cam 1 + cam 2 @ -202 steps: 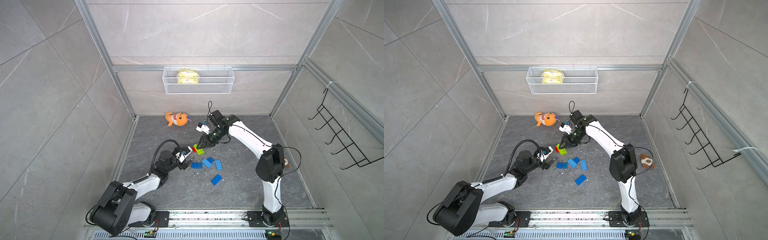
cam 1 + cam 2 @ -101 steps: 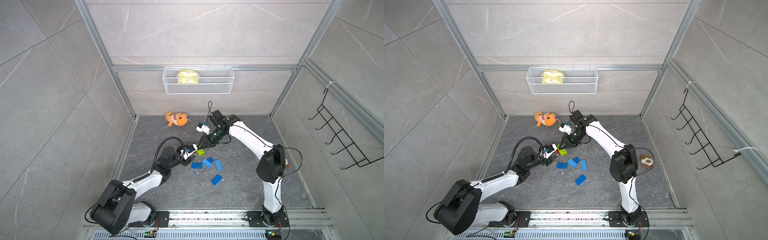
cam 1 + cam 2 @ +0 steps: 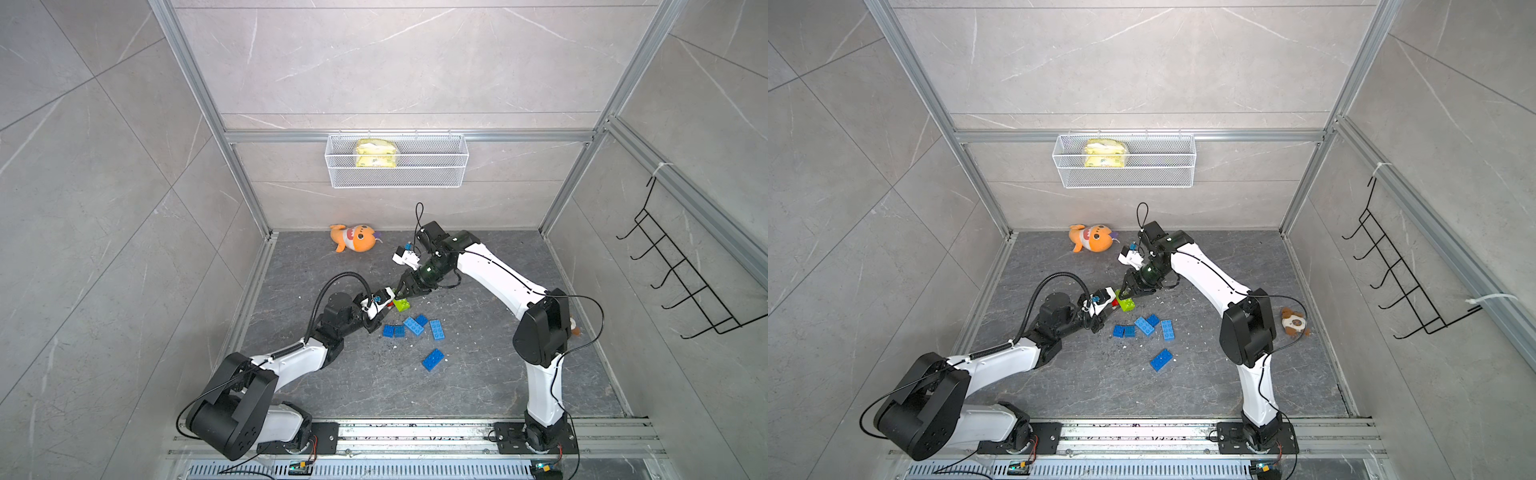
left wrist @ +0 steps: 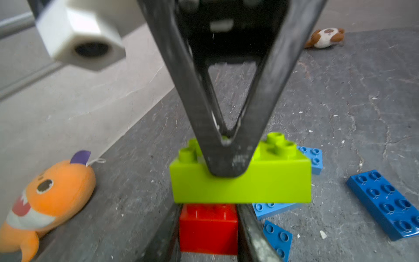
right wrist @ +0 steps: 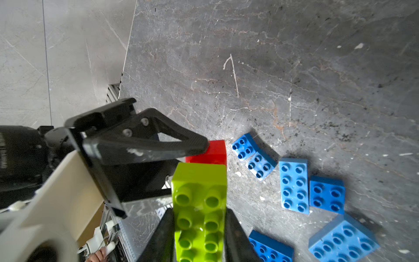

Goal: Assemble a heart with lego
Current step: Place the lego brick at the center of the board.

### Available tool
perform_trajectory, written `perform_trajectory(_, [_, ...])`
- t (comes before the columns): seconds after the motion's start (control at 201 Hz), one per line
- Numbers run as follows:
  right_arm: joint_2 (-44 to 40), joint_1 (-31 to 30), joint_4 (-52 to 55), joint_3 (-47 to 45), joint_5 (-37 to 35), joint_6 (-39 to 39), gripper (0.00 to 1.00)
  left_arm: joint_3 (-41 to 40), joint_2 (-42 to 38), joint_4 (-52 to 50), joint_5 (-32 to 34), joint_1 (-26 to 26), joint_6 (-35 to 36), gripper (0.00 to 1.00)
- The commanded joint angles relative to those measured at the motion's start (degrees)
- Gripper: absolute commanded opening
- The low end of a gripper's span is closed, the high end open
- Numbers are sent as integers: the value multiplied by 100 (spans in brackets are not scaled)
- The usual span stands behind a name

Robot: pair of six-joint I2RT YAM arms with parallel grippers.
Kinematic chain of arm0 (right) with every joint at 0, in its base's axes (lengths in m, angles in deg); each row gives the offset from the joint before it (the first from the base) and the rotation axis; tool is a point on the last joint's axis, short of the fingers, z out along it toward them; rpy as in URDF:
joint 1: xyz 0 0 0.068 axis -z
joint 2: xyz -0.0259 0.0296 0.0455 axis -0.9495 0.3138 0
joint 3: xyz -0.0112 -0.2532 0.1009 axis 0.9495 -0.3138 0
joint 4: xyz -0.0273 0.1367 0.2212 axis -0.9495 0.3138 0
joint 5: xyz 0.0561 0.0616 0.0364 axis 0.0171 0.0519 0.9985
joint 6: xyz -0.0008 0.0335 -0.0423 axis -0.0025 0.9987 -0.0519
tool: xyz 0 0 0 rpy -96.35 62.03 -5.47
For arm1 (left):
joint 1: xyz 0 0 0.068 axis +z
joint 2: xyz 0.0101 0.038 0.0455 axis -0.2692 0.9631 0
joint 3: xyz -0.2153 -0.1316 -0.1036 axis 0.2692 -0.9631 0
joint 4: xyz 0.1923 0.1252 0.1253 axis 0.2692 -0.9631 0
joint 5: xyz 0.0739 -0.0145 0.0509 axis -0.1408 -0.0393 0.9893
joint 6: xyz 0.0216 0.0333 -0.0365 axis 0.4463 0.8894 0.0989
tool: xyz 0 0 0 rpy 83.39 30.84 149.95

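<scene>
My left gripper is lowering the red brick (image 4: pixel 208 230) with its studs up, and the floor (image 5: pixel 227 127) beside the small blue bricks is clear. It should keep lowering the brick there and then let go.
My right gripper (image 5: pixel 199 213) is shut on the lime-green lego brick (image 5: pixel 199 204), studs up, held well above the floor. Directly under one end of it sits the small red brick (image 4: pixel 208 229), its studs against the green underside. My left gripper (image 4: pixel 208 212) is shut on the red brick's two sides. In both top views the two grippers meet at the green brick (image 3: pixel 402 304) (image 3: pixel 1126 304) over the middle of the floor. Several blue bricks (image 3: pixel 413 325) lie loose and flat just in front of them. No joined heart is in view.
An orange plush shark (image 3: pixel 355 239) lies near the back wall. A brown plush (image 3: pixel 1293 322) sits behind the right arm's elbow. A wire basket (image 3: pixel 397 166) hangs on the back wall, a black hook rack (image 3: pixel 681 282) on the right wall.
My left gripper has moved in towards the green brick and its jaws have closed onto the red brick. The right arm has held still with the green brick.
</scene>
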Motion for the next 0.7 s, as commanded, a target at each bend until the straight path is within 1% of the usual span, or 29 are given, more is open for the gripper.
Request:
perform_trajectory(0.0, [-319, -16, -230, -119, -149, 181, 17, -418, 143, 437, 584, -14, -918, 15])
perform_trajectory(0.08, [-311, -17, -241, -161, -149, 188, 17, -705, 58, 492, 885, -17, -1803, 15])
perform_trajectory(0.159, [-311, -17, -272, -211, -140, 192, 17, -1175, -13, 1036, 1339, -34, -2722, 16])
perform_trajectory(0.219, [-302, -17, -318, -227, -109, 204, 18, -1480, -30, 1356, 1774, -118, -3093, 17])
perform_trajectory(0.264, [-294, -15, -342, -228, -96, 222, 17, -1684, -16, 1588, 2139, -230, -3220, 19])
perform_trajectory(0.304, [-293, -17, -379, -221, -54, 231, 17, -1822, 63, 1800, 2476, -287, -3347, 24])
perform_trajectory(0.364, [-284, -17, -432, -245, -13, 257, 17, -1951, 282, 2151, 2715, -302, -3576, 27])
perform_trajectory(0.453, [-292, -25, -435, -254, -2, 262, 17, -1889, 797, 2511, 2692, -336, -3714, 31])
perform_trajectory(0.553, [-350, -25, -414, -287, -29, 234, 17, -1783, 1566, 3083, 2683, -469, -3701, 36])
perform_trajectory(0.628, [-389, -25, -312, -298, -123, 177, 18, -1782, 2119, 3626, 2631, -555, -3789, 42])
perform_trajectory(0.698, [-407, -24, -229, -322, -207, 129, 18, -1782, 2377, 3793, 2766, -694, -3821, 49])
